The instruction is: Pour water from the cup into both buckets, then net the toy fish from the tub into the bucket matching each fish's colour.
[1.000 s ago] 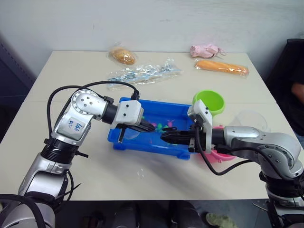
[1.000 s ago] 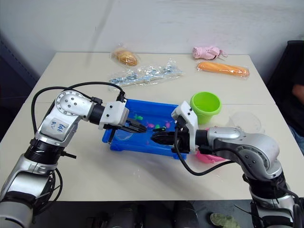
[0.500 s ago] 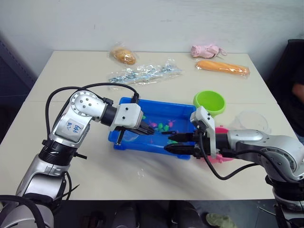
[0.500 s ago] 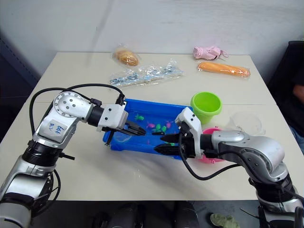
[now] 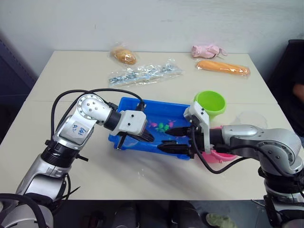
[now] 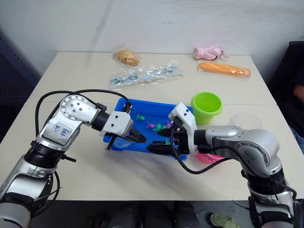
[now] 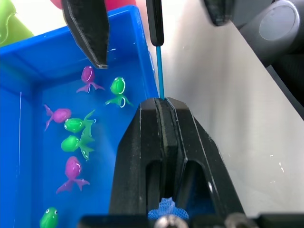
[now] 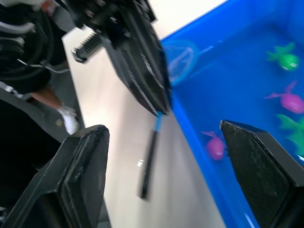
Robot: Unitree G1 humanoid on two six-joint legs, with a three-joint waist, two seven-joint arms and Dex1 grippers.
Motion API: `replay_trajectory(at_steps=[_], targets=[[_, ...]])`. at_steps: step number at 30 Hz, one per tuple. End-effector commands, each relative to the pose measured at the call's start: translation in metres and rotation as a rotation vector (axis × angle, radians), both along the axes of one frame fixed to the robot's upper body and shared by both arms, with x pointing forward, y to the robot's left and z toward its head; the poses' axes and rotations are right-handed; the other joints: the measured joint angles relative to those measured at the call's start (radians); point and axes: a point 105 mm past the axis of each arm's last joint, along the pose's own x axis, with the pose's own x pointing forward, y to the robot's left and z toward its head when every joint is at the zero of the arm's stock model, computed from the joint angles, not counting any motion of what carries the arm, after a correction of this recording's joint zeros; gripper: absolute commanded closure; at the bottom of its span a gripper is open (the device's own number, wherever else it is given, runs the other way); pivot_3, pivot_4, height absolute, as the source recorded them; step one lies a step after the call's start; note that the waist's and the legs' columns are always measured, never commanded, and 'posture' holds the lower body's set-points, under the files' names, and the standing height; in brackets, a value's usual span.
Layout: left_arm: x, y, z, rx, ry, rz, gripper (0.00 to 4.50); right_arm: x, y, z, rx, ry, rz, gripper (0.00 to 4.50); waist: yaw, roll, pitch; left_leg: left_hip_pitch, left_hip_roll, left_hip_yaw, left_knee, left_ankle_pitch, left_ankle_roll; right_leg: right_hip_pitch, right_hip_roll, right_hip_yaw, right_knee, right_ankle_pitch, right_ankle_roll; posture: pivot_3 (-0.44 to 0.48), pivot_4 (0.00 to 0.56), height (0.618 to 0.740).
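I expect the net [image 8: 189,65] to hold a pink fish in a shallow sag when I lift it, because thin, see-through mesh [image 8: 178,60] stretches across the blue hoop.
The blue tub [image 5: 156,111] sits mid-table with pink and green toy fish [image 7: 71,135] lying in it. My left gripper [image 7: 161,107] is shut on the net's thin handle [image 7: 160,78] at the tub's front rim. The net's blue hoop [image 8: 183,57] lies inside the tub behind those fingers, and the black end of the handle [image 8: 147,168] sticks out over the table. My right gripper [image 5: 170,139] stands open, its fingers apart on either side of that handle. Right of the tub stands the green bucket [image 5: 209,102]. The pink bucket [image 5: 223,156] is half hidden under my right arm, with the clear cup [image 5: 251,118] behind it.
Along the table's far side lie a bagged bun [image 5: 123,55], a clear packet [image 5: 142,72], an orange packet [image 5: 222,67] and a pink bundle [image 5: 205,50]. A person [image 5: 297,90] sits at the right edge. Bare tabletop runs in front of the tub.
My right gripper was shut near the left fingertips and has opened wide. The left gripper, still shut on the handle, has shifted a little toward the tub's front rim.
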Motion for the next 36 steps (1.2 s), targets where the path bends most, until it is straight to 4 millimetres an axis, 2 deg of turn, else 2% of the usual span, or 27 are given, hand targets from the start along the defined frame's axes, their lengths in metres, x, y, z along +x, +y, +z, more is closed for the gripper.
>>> replay_trajectory(at_steps=[1,10,13,19,20,26,31,33,36], targets=[[0.001,-0.007,0.007,-0.004,-0.027,-0.006,4.5,-0.001,-0.002,0.007,-0.003,-0.011,-0.015,0.54,0.002,0.0,0.0,0.0,0.0,0.0,0.0,0.0,0.0,0.0,0.0,0.0,0.0,0.0,0.0,0.0,0.15,0.74],[-0.003,-0.011,0.008,-0.008,-0.022,-0.002,4.5,0.0,-0.002,0.007,-0.002,0.005,-0.032,0.54,0.0,0.0,0.0,0.0,0.0,0.0,0.0,0.0,0.0,0.0,0.0,0.0,0.0,0.0,0.0,0.0,0.15,0.74],[-0.005,-0.013,0.007,-0.006,-0.02,-0.002,4.5,0.0,-0.001,0.008,0.009,0.011,-0.032,1.34,0.0,0.0,0.0,0.0,0.0,0.0,0.0,0.0,0.0,0.0,0.0,0.0,0.0,0.0,0.0,0.0,0.15,0.74],[-0.01,-0.012,0.0,0.003,-0.019,0.002,4.5,0.0,-0.001,0.008,0.014,0.017,-0.03,4.16,0.0,0.0,0.0,0.0,0.0,0.0,0.0,0.0,0.0,0.0,0.0,0.0,0.0,0.0,0.0,0.0,0.15,0.74],[-0.011,-0.011,-0.003,0.003,-0.017,0.003,4.5,0.0,-0.001,0.008,0.014,0.019,-0.03,4.46,-0.001,0.0,0.0,0.0,0.0,0.0,0.0,0.0,0.0,0.0,0.0,0.0,0.0,0.0,0.0,0.0,0.15,0.74],[-0.016,-0.008,-0.017,-0.014,0.015,0.02,4.5,-0.001,-0.001,0.006,0.011,0.029,-0.029,4.46,0.0,0.0,0.0,0.0,0.001,-0.001,0.0,0.0,0.0,0.0,0.0,0.001,0.0,0.0,0.0,0.0,0.15,0.74],[-0.019,-0.002,-0.019,-0.073,0.048,0.031,2.71,-0.003,-0.003,0.007,0.014,0.021,-0.022,4.5,-0.001,0.0,0.0,0.0,0.0,-0.001,0.0,0.0,0.0,0.0,0.0,0.001,0.0,0.0,0.0,0.0,0.15,0.74],[-0.018,0.003,-0.011,-0.144,0.067,0.052,1.75,-0.003,-0.004,0.009,0.023,0.014,-0.018,4.5,-0.001,0.0,0.0,0.0,0.001,-0.001,0.0,0.0,0.0,0.0,0.0,0.001,0.0,0.0,0.0,0.0,0.15,0.74],[-0.005,0.031,0.025,-0.279,0.092,0.109,0.38,-0.005,-0.008,0.015,0.048,-0.01,-0.014,4.5,0.0,0.0,0.0,0.0,0.002,-0.001,0.001,0.0,0.0,0.0,0.0,0.001,0.0,0.0,0.0,0.0,0.15,0.74]])
